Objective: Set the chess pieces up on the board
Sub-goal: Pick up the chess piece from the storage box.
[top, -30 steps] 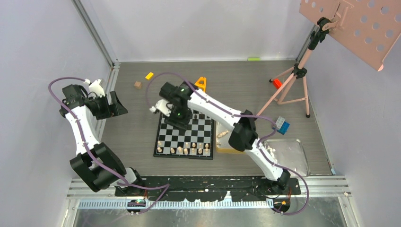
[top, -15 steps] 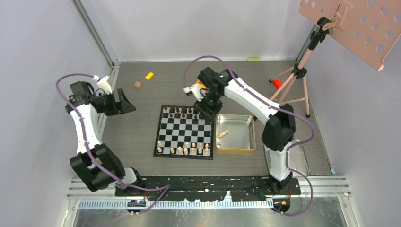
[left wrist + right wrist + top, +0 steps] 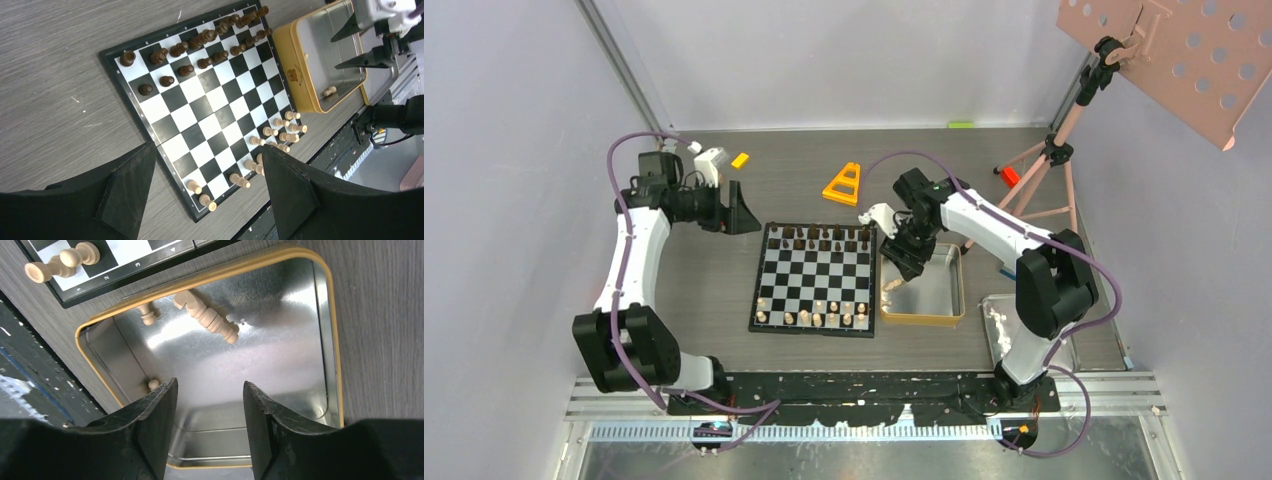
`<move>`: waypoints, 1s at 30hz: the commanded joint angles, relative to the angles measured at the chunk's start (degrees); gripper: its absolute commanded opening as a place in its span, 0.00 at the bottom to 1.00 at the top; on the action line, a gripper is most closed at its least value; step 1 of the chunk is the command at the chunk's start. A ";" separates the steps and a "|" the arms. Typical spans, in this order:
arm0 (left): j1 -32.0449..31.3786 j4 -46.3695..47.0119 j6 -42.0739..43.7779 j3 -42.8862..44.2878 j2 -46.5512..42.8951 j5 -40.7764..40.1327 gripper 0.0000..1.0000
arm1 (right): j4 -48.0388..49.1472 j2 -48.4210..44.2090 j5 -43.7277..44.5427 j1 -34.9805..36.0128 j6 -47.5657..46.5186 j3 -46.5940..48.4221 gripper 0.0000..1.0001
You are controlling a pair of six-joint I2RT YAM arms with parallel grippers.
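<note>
The tall pale piece's slim end [image 3: 230, 335] faces my open fingers, clear of the tin's side, so I should continue to lower my right gripper until they straddle that end [image 3: 225, 332].
The checkered board [image 3: 814, 278] lies mid-table. Dark brown chess pieces [image 3: 819, 238] stand along its far rows and pale ones [image 3: 814, 318] along its near rows. My left gripper [image 3: 742, 212] is open and empty, above the table off the board's far left corner. Its wrist view shows the board [image 3: 210, 105] between its open fingers [image 3: 207, 150]. My right gripper [image 3: 904, 255] is open and empty above the gold tin [image 3: 934, 300]. Its wrist view [image 3: 210, 390] shows pale pieces in the tin: a tall one lying down [image 3: 205, 316] and two small ones [image 3: 146, 315].
An orange triangle [image 3: 842, 184] and a yellow block [image 3: 740, 160] lie beyond the board. A pink tripod stand [image 3: 1044, 170] with a red block [image 3: 1010, 177] at its foot is at the back right. A silver tray [image 3: 999, 320] sits behind the right arm.
My right gripper has moved from the board's far rows rightward to above the gold tin. My left arm has swung right, toward the board's far left corner.
</note>
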 commanded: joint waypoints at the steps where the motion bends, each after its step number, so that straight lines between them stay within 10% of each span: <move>1: -0.40 3.65 -3.09 2.99 2.34 1.20 0.80 | 6.49 0.59 -1.76 -0.16 -7.56 -1.41 0.57; 30: -0.38 1.81 0.99 7.27 10.17 -3.09 0.81 | 9.27 8.67 -6.54 1.08 -18.66 -4.67 0.56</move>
